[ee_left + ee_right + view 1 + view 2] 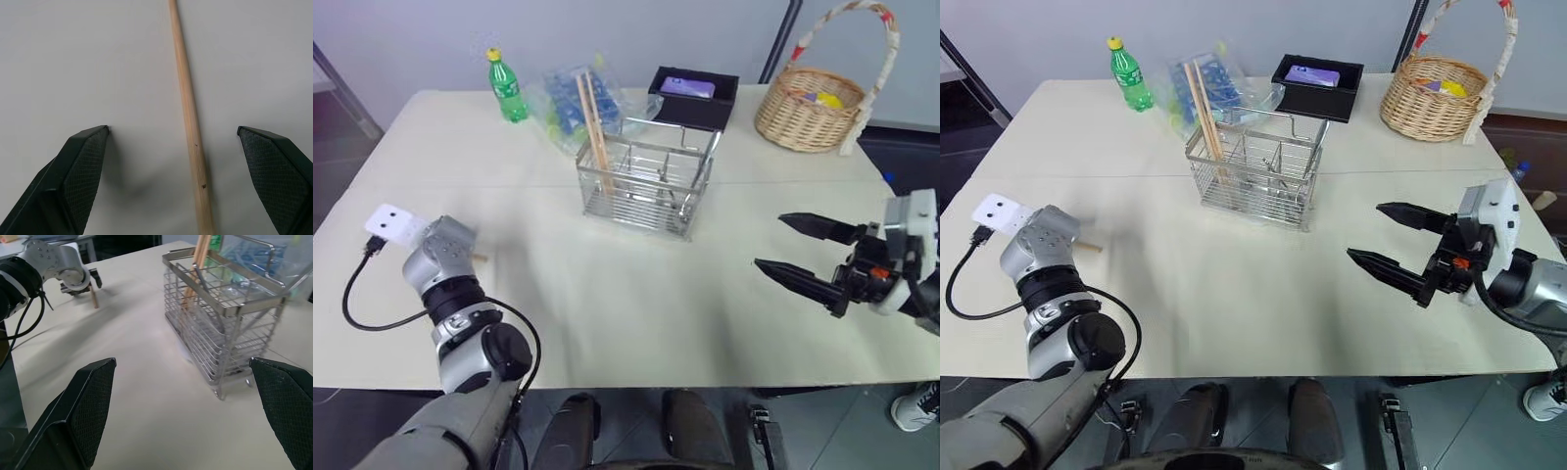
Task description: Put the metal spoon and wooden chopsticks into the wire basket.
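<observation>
The loose wooden chopstick (pixel 190 117) will tip to one side and lean when the robot drops it into the roomy wire basket (pixel 593 122), since the chopsticks in there lean above the basket's rim.
The wire basket (pixel 646 186) stands mid-table with two wooden chopsticks (pixel 593 125) leaning in its left compartment. A thin grey metal handle, which looks like the metal spoon (pixel 208 291), leans inside the basket beside them. One more wooden chopstick (pixel 188 107) lies flat on the table at the left. My left gripper (pixel 172 129) points down over it, open, one finger on each side and neither touching it. Off to the right of the basket, my right gripper (pixel 771 241) hovers above the table, open and empty, pointing toward the basket.
Along the back stand a green bottle (pixel 509 88), a clear bag of blue items (pixel 570 106), a black box (pixel 693 96) and a round wicker basket (pixel 813 113). A white camera block with a black cable (pixel 393 223) is fixed to my left wrist.
</observation>
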Tool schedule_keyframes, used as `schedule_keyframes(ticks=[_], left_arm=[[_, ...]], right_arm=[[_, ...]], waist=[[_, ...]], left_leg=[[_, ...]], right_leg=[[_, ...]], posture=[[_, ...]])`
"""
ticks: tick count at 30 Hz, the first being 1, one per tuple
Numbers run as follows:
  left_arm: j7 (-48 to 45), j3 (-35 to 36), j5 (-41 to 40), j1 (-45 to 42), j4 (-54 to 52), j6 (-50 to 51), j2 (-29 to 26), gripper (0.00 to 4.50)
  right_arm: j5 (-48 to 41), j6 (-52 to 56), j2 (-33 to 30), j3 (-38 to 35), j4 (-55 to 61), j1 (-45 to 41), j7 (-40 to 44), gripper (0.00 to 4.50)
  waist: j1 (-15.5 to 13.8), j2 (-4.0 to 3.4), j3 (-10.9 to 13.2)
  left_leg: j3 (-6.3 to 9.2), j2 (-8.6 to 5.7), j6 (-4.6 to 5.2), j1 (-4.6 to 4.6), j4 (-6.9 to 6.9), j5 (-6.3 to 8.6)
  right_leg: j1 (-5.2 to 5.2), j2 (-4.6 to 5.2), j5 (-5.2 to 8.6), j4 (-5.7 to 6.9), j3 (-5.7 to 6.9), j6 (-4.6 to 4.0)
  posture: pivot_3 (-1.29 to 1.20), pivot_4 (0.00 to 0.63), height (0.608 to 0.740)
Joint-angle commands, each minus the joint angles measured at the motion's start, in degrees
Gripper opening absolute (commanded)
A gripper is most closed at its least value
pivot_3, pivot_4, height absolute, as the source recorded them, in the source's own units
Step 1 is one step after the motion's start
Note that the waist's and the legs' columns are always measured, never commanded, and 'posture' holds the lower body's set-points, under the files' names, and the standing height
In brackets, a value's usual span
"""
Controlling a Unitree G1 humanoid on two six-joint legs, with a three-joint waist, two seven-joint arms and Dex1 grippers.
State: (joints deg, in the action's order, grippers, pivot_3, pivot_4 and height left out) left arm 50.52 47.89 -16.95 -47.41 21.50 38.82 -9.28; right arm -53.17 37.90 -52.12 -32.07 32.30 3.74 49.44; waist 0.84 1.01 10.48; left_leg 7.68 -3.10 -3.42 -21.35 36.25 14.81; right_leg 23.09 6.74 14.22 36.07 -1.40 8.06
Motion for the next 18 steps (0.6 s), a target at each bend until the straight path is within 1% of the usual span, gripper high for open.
schedule_keyframes(ticks=[1, 3, 5, 6, 7, 8, 9, 14, 18], left_arm=[[2.2, 0.6, 0.2, 1.7, 2.0, 2.8, -1.6, 4.43], [2.8, 0.0, 0.7, 1.9, 2.5, 3.7, -2.3, 4.43], [3.6, -0.2, 0.7, 1.9, 2.7, 4.0, -2.6, 3.91], [3.5, -0.2, 0.6, 1.9, 2.7, 3.7, -2.7, 3.88], [3.5, -0.1, 0.3, 2.0, 2.7, 3.4, -2.7, 3.21], [3.5, -0.1, 0.1, 2.0, 2.7, 3.2, -2.7, 2.98], [3.5, -0.1, -0.1, 2.1, 2.6, 3.2, -2.8, 2.59], [3.9, 0.0, -0.5, 2.5, 2.4, 3.2, -3.0, 0.03], [3.8, -0.1, -0.5, 2.8, 2.3, 3.3, -3.4, 0.03]], right_arm=[[-1.0, -0.2, -0.5, -1.7, 0.9, -0.6, -0.1, 4.5], [-0.7, -0.3, -0.3, -1.2, 0.7, -1.0, -0.4, 4.5], [-0.5, -0.4, -0.2, -1.0, 0.5, -1.3, -0.6, 4.5], [-0.4, -0.5, -0.2, -0.8, 0.4, -1.4, -0.7, 4.5], [-0.4, -0.5, -0.1, -0.7, 0.4, -1.5, -0.7, 4.5], [-0.3, -0.5, -0.1, -0.7, 0.4, -1.6, -0.8, 4.5], [-0.3, -0.5, -0.1, -0.7, 0.4, -1.6, -0.8, 4.5], [-0.3, -0.4, 0.0, -0.7, 0.4, -1.5, -0.9, 4.5], [-0.4, -0.3, 0.0, -0.7, 0.4, -1.6, -1.0, 4.5]], waist=[[0.1, 0.0, 0.0], [0.1, 0.0, 0.0], [0.1, 0.0, 0.0], [0.0, 0.0, 0.0], [0.0, 0.0, 0.0], [0.0, 0.0, 0.0], [-0.1, 0.0, 0.0], [-0.2, 0.01, 0.0], [-0.1, 0.01, 0.0]], left_leg=[[0.0, 0.0, 0.0, 0.0, 0.0, 0.0], [0.0, 0.0, 0.0, 0.0, 0.0, 0.0], [-0.01, 0.0, 0.0, 0.0, 0.01, 0.0], [0.0, 0.0, 0.0, -0.01, 0.01, 0.0], [0.0, 0.0, 0.0, -0.01, 0.0, 0.0], [-0.01, 0.0, 0.0, -0.01, 0.0, 0.0], [0.0, 0.0, 0.0, -0.01, 0.0, 0.0], [0.0, -0.01, 0.0, -0.04, 0.01, 0.0], [0.0, -0.01, 0.0, -0.03, 0.01, 0.0]], right_leg=[[0.0, 0.0, 0.0, 0.0, 0.0, 0.0], [0.0, 0.0, 0.0, 0.0, 0.0, 0.0], [0.0, 0.0, 0.0, 0.0, 0.0, 0.0], [0.0, 0.0, 0.0, 0.0, 0.0, 0.0], [0.01, 0.0, 0.0, 0.0, 0.0, 0.0], [0.01, 0.0, 0.0, -0.01, -0.01, 0.0], [0.0, 0.0, 0.0, -0.01, 0.0, 0.0], [0.01, 0.01, 0.0, -0.02, -0.01, 0.0], [0.01, 0.01, 0.0, -0.02, -0.01, 0.0]], posture=[[0.0, 0.15, 0.74], [0.0, 0.15, 0.74], [0.0, 0.15, 0.74], [0.0, 0.15, 0.74], [0.0, 0.15, 0.74], [0.0, 0.15, 0.74], [0.0, 0.15, 0.74], [0.0, 0.15, 0.74], [0.0, 0.15, 0.74]])
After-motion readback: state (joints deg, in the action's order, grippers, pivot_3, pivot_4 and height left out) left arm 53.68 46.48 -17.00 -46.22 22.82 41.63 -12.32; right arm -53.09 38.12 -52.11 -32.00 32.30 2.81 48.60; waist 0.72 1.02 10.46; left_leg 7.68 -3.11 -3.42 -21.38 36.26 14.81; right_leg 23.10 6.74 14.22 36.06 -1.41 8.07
